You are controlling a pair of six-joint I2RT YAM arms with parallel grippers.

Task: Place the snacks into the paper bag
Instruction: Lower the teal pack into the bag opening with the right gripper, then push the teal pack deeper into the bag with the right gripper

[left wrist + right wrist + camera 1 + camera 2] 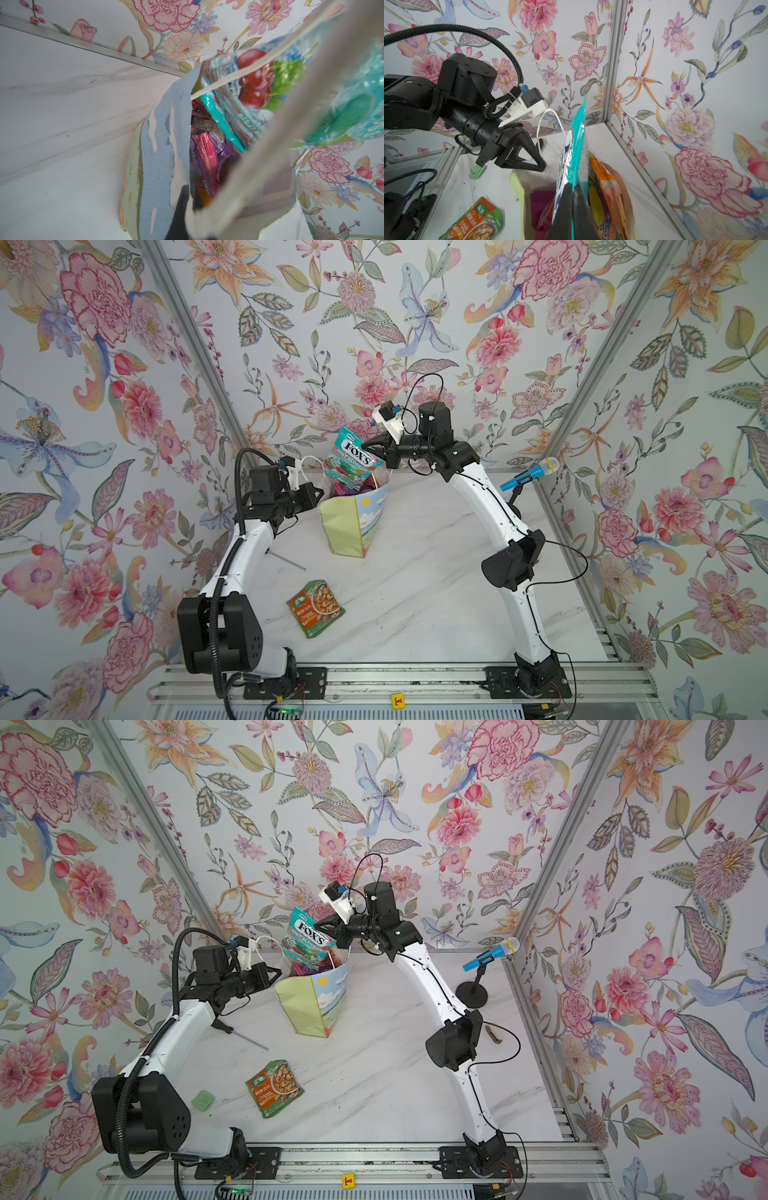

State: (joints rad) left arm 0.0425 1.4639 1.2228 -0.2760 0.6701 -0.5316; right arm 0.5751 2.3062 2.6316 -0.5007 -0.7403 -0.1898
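Next, my right gripper pushes the teal FOX'S packet (349,452) down toward the packets inside (364,485) before it opens, because the packet sticks up high above the bag's opening.
The paper bag (353,526) (316,1002) stands upright at the back of the table, its mouth open. My right gripper (365,444) (318,924) (572,187) is shut on a corner of the teal FOX'S packet (353,460) (309,940) (577,135). The packet hangs over the mouth with its lower end inside. My left gripper (320,492) (276,972) (191,197) (543,165) is shut on the bag's near rim, by the white rope handle (548,116). Purple and orange packets (205,158) (604,187) lie inside the bag. A green-orange nut pouch (316,608) (274,1088) (475,222) lies flat on the table in front.
A blue microphone on a stand (530,475) (492,955) is at the back right. A screwdriver (289,560) (241,1033) lies left of the bag. A small green piece (203,1100) (477,170) sits near the left arm. Flowered walls close three sides.
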